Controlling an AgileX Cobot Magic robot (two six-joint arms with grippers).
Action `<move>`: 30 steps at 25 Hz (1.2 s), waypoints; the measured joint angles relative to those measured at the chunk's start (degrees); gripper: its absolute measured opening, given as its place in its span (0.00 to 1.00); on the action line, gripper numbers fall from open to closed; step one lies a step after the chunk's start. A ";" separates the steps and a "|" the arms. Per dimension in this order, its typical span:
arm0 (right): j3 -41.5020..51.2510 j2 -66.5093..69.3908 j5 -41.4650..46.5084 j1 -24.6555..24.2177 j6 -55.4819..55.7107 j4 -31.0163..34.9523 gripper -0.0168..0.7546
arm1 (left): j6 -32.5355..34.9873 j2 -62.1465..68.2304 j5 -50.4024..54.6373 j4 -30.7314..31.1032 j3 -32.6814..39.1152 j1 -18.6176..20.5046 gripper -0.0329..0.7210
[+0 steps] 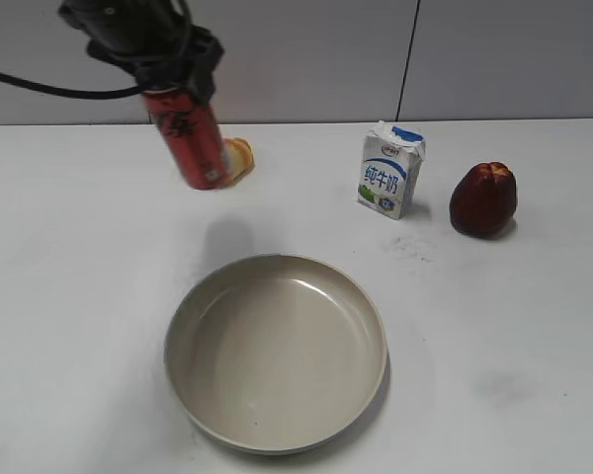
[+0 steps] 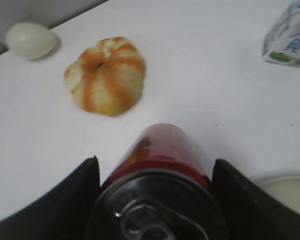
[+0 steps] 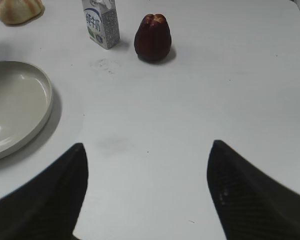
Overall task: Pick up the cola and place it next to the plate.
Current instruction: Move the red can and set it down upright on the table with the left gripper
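The cola is tilted in my left gripper. Next, I straighten the cola up before I lower it to stand just behind the plate's back rim.
My left gripper is shut on the cola, a slim red can with black lettering, and holds it tilted in the air above the table's back left. In the left wrist view the cola fills the gap between the jaws, silver top and pull tab toward the camera. The plate, large, round and beige, lies on the table in front of the can; its rim also shows in the right wrist view and the left wrist view. My right gripper is open and empty over bare table.
A white-and-blue milk carton and a dark red fruit stand at the back right. An orange-striped bun lies behind the can, with a pale egg-like object farther left.
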 joint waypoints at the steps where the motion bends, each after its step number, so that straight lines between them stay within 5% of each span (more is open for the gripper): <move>1: 0.00 0.00 0.00 0.00 0.00 0.00 0.79 | 0.00 1.65 0.05 -0.04 -1.23 -1.18 0.72; 9: 0.00 0.00 0.00 0.00 0.00 0.00 0.79 | 0.00 9.52 0.98 -0.24 -4.41 -8.29 0.72; 22: 0.00 0.00 0.00 0.00 0.00 0.00 0.79 | 0.00 12.18 3.30 0.23 -4.80 -9.22 0.72; 27: 0.00 0.00 0.00 0.00 0.00 0.00 0.79 | 0.00 12.18 2.79 0.47 -6.12 -9.27 0.91; 30: 0.00 0.00 0.00 0.00 0.00 0.00 0.79 | 0.00 12.10 4.06 1.47 -9.29 -9.20 0.93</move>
